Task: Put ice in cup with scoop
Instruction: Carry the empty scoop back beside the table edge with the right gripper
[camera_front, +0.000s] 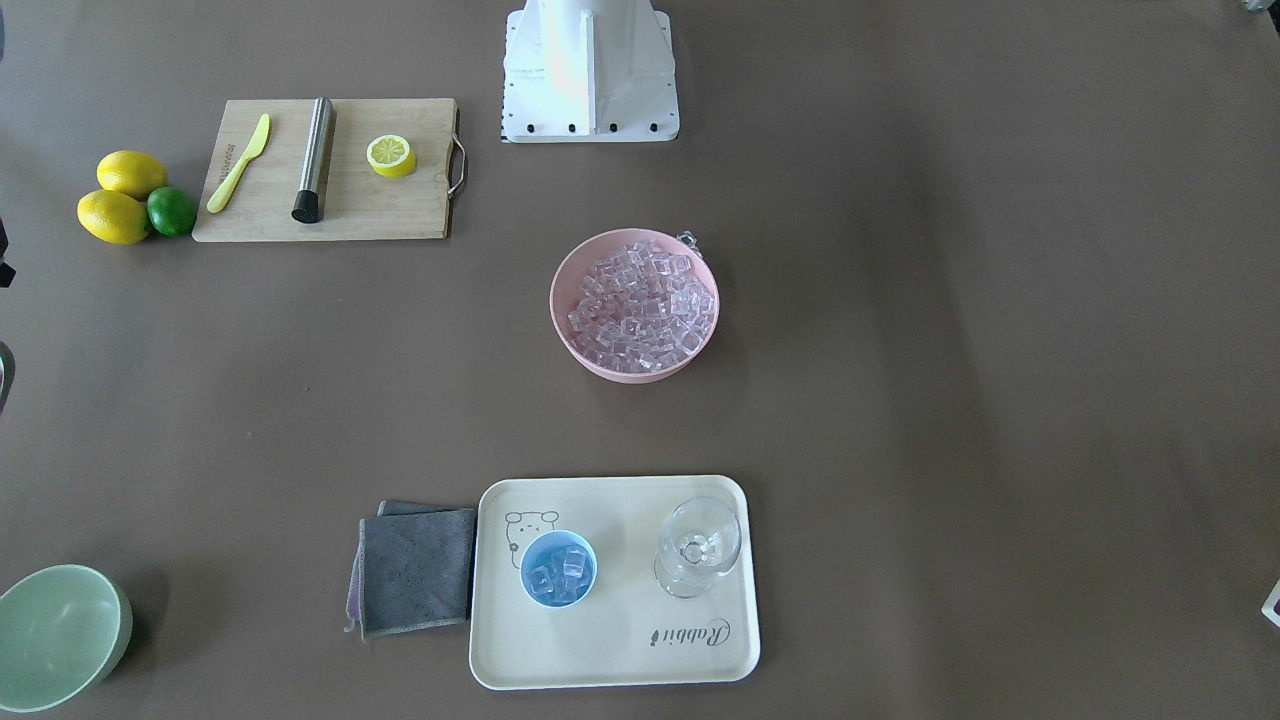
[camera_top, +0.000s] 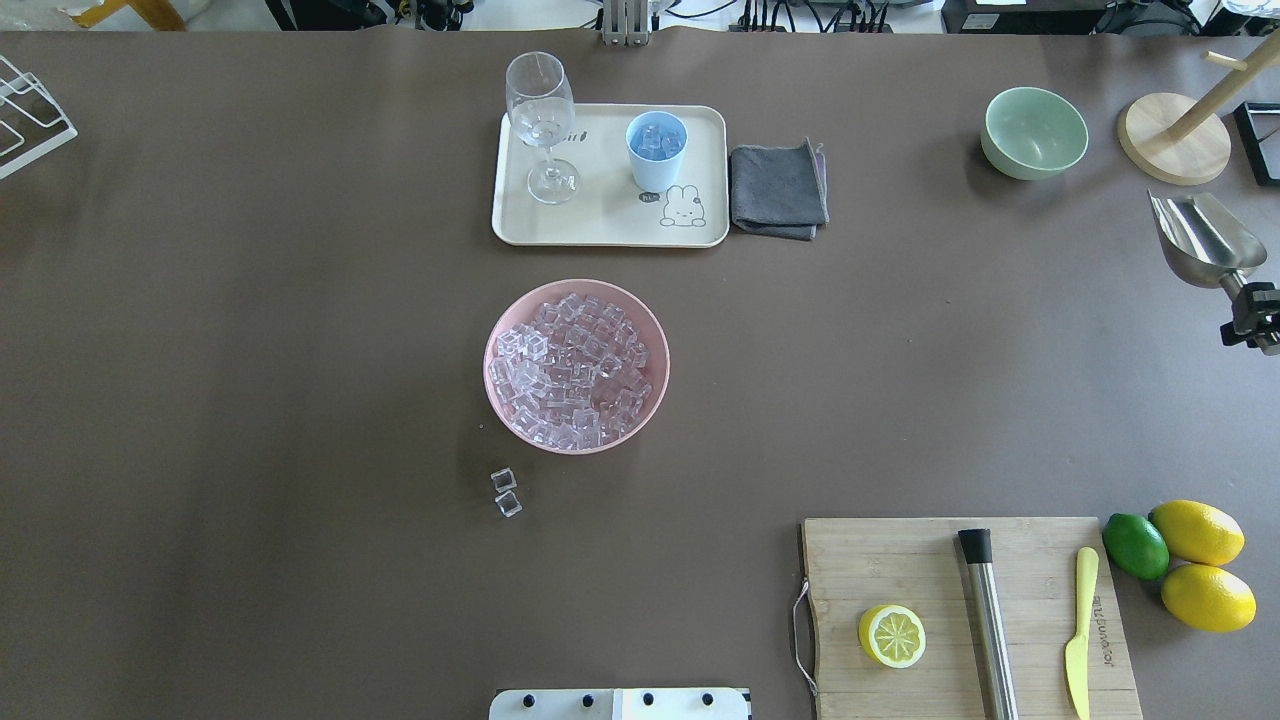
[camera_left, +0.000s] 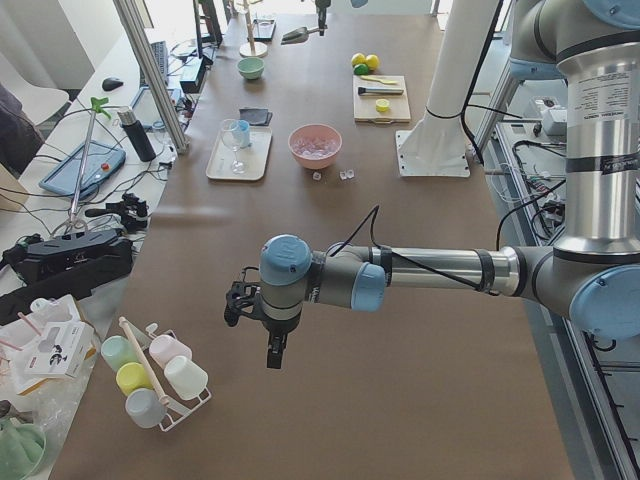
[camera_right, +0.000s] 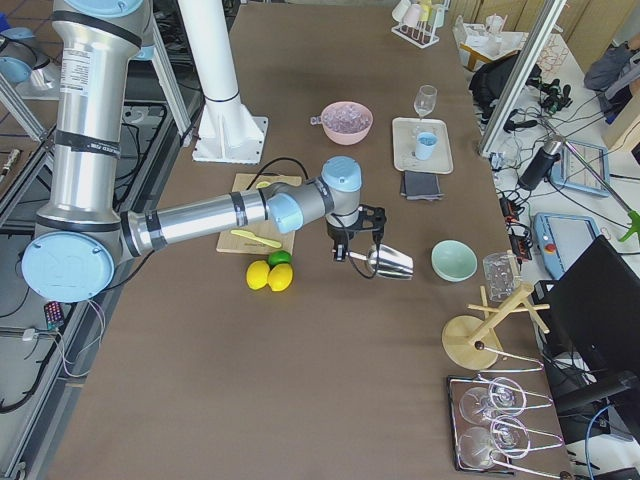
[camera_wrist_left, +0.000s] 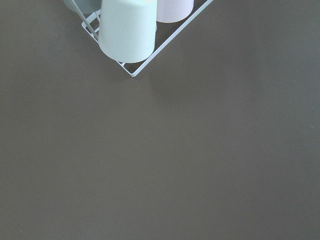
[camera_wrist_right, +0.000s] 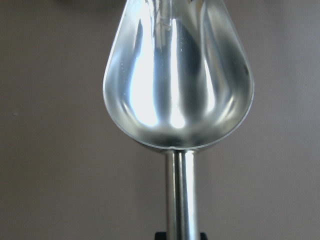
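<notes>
The light-blue cup has ice in it, and the empty scoop is hanging over clear tabletop. My right gripper should keep lowering the scoop until it lies flat, then let go.
The scoop (camera_top: 1205, 240), shiny silver metal, hangs over the table's right edge with my right gripper (camera_top: 1250, 308) shut on its handle. Its trough (camera_wrist_right: 177, 75) is empty and points away from the wrist. The light-blue cup (camera_top: 656, 150) stands on the cream tray (camera_top: 600, 225) with a few ice cubes inside. More ice (camera_top: 575, 370) fills the pink bowl (camera_top: 497, 400) at mid-table, and two loose cubes (camera_top: 505, 492) lie on the table near it. My left gripper (camera_left: 272, 352) hovers far off by the table's left end; I cannot tell whether it is open or shut.
A stemmed glass (camera_top: 541, 120) shares the tray, with a grey cloth (camera_top: 778, 188) beside it. A green bowl (camera_top: 1034, 132) and wooden stand (camera_top: 1172, 138) sit near the scoop. A cutting board (camera_top: 900, 570) holds a lemon half, steel cylinder and knife. A cup rack (camera_wrist_left: 131, 35) lies under the left wrist.
</notes>
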